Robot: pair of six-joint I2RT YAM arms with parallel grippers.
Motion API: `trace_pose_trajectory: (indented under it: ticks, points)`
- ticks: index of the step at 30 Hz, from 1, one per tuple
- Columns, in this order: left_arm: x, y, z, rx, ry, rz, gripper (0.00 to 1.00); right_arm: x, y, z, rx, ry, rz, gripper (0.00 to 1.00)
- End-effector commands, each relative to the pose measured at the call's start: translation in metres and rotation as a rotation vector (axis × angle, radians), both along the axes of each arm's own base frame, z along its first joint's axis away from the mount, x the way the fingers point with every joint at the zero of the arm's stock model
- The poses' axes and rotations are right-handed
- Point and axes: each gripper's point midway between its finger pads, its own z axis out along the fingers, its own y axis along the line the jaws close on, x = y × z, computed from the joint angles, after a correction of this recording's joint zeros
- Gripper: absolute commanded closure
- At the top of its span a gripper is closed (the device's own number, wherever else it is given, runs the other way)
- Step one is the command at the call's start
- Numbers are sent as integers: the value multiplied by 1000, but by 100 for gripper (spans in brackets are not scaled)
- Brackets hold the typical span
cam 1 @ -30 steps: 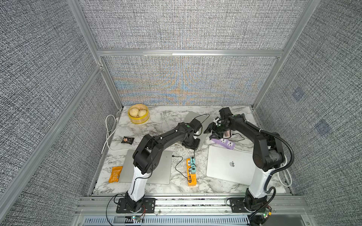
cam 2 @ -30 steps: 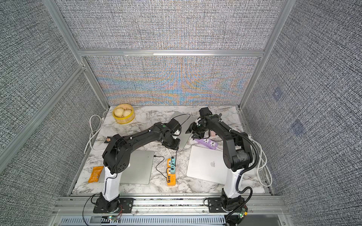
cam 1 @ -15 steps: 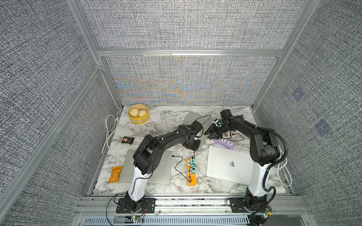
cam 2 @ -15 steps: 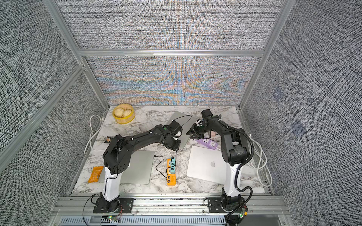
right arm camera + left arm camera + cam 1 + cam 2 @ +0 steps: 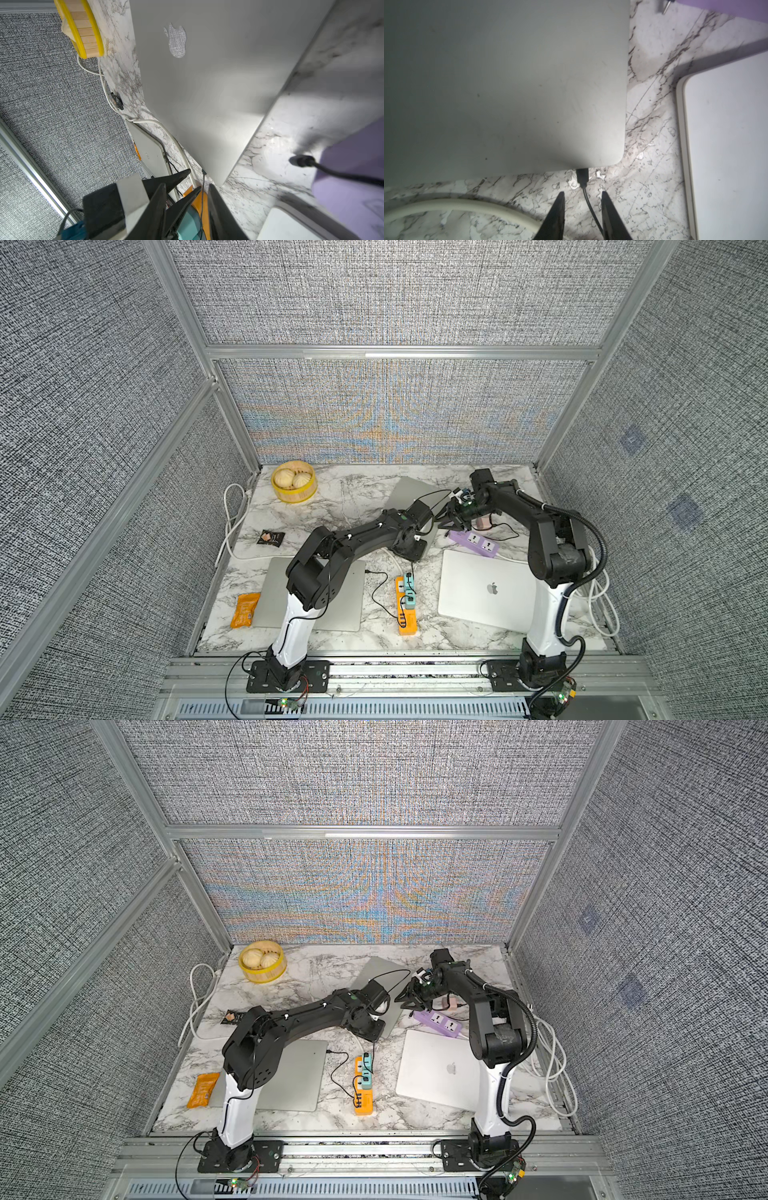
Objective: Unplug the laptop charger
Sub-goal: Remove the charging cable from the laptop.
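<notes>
My left gripper should move down and take hold of the charger plug (image 5: pixel 582 176) while my right gripper keeps the laptop steady, because my left gripper's fingers have only the thin cable (image 5: pixel 590 208) between them.
The grey laptop (image 5: pixel 405 493) (image 5: pixel 374 973) lies at the back middle of the marble table. In the left wrist view a black charger plug (image 5: pixel 582 176) sits in the laptop's (image 5: pixel 508 83) edge near a corner. My left gripper (image 5: pixel 581 193) (image 5: pixel 412 552) stands open just behind the plug. Its thin black cable (image 5: pixel 588 205) runs between the fingers, close to one of them, ungripped. My right gripper (image 5: pixel 187 187) (image 5: pixel 451 526) hovers open and empty beside the laptop's (image 5: pixel 207 93) right edge, pointing toward the left gripper.
A purple power strip (image 5: pixel 478 543) with a black plug (image 5: pixel 303 161) loose beside it lies by the right gripper. An orange strip (image 5: pixel 406 614) with teal adapters lies front centre, between two more laptops (image 5: pixel 349 597) (image 5: pixel 486 593). A steamer basket (image 5: pixel 294 482) stands back left.
The right gripper has narrowed its jaws and come down a little toward the laptop's right edge. The left arm has barely moved.
</notes>
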Motion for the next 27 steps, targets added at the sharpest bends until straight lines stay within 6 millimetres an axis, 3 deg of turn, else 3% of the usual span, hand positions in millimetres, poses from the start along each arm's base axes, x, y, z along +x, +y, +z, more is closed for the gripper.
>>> trace_pose_trajectory:
  ticks: [1, 11, 27]
  points:
    - [0, 1, -2, 11, -11, -7, 70, -1, 2, 0, 8, -4, 15, 64]
    - [-8, 0, -13, 37, -8, -5, 72, 6, 7, -3, 30, 8, 37, 66]
    - [-5, -3, -18, 47, -10, 7, 73, 8, 13, -15, 43, 34, 64, 66]
